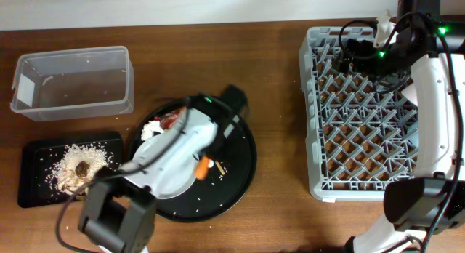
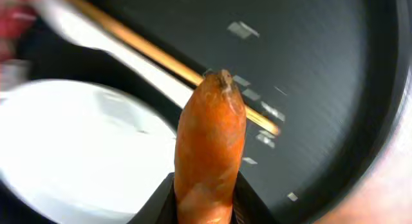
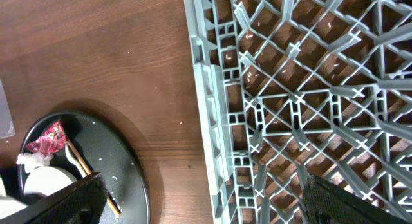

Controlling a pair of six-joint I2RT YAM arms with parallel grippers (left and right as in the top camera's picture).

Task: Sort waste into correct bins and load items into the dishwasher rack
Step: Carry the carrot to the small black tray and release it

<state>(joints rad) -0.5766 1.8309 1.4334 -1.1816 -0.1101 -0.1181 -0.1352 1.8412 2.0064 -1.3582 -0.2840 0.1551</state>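
Note:
I should keep carrying the orange carrot (image 1: 202, 168) to the flat black bin with my left gripper until the carrot hangs over the rice (image 1: 73, 163), because that bin holds food waste like it.
My left gripper (image 2: 205, 199) is shut on the orange carrot (image 2: 209, 140), which sticks up between its fingers above the pale plate (image 2: 77, 147), a white fork and a single chopstick (image 2: 148, 50). From overhead the carrot (image 1: 202, 166) shows at the plate's (image 1: 171, 179) right edge. The red wrapper (image 1: 171, 121) and white tissue (image 1: 151, 129) lie at the round tray's far left. Rice (image 1: 73, 166) with a dark lump (image 1: 82, 167) lies in the flat black bin (image 1: 33, 155), beside the clear tub (image 1: 73, 82). My right gripper (image 3: 209, 205) is open and holds nothing over the rack's (image 3: 206, 108) left edge.
The plate, white utensil, single chopstick and wrapper rest on a round black tray (image 1: 236, 180) dotted with rice grains. The grey rack (image 1: 309, 122) fills the table's right side, with the right arm reaching over it. Bare wood lies between tray and rack.

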